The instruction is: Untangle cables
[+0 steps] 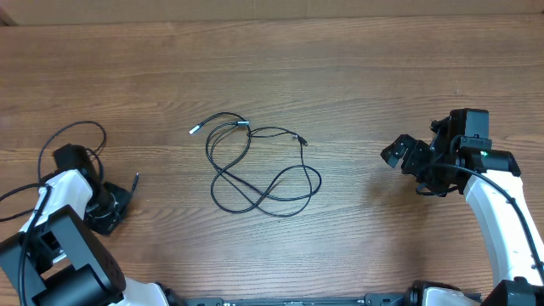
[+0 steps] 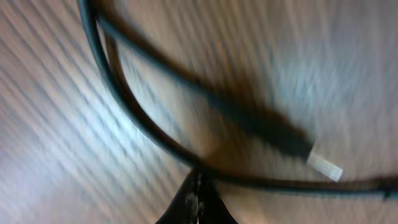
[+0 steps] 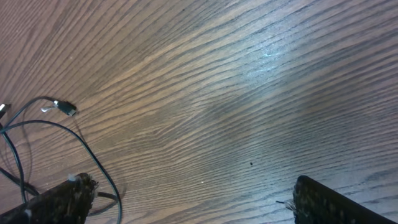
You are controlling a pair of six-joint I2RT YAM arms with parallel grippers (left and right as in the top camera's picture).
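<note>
I should now pull the thin black cable [image 1: 81,123] with my left gripper toward the open side wood until the cable rests there, and then let go, because it lies clear of the middle loops.
The cables [image 1: 255,166] lie in loose black loops at the table's middle, with silver-tipped plug ends at the upper left [image 1: 194,130] and a dark plug at the right [image 1: 302,138]. My left gripper [image 1: 119,200] is low at the front left. The blurred left wrist view shows its fingers [image 2: 198,186] pressed together on a thin black cable [image 2: 149,134] with a silver-tipped plug [image 2: 323,167]. My right gripper [image 1: 406,155] hovers right of the loops, open and empty [image 3: 199,205]. The right wrist view shows a cable loop [image 3: 93,162] and a plug end [image 3: 63,107] at the left.
A thin black loop [image 1: 76,132] curls by the left arm's gripper. The right arm [image 1: 501,204] runs along the right edge. The wooden table [image 1: 357,68] has a back edge at the top of the overhead view.
</note>
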